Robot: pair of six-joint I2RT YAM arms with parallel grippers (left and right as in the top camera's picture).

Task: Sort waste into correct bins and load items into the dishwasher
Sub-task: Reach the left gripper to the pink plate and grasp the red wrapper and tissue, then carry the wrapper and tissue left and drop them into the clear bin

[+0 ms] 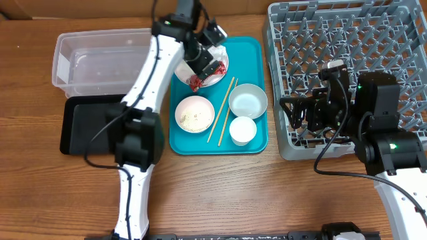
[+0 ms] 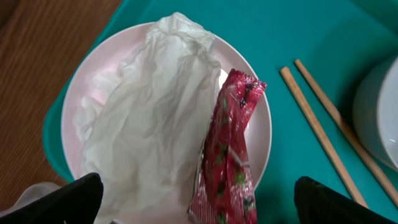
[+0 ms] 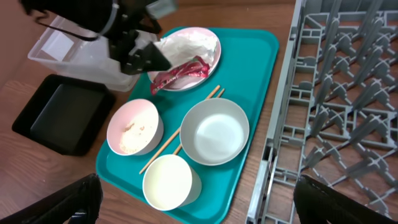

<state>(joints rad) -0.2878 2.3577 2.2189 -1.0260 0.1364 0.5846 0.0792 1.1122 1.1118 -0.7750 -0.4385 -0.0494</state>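
Observation:
The red snack wrapper overlaps the white napkin below my open fingers, so I keep moving my left gripper down until it closes on wrapper and napkin together.
A pale pink plate on the teal tray holds a crumpled white napkin and a red snack wrapper. My left gripper is open just above the plate, its fingers straddling napkin and wrapper; it also shows overhead. A bowl with rice scraps, an empty bowl, a white cup and chopsticks lie on the tray. My right gripper is open and empty, above the left part of the grey dish rack, right of the tray.
A clear tub stands at the back left with a black tray in front of it. The left arm crosses over the tub's right end. The wooden table runs along the front.

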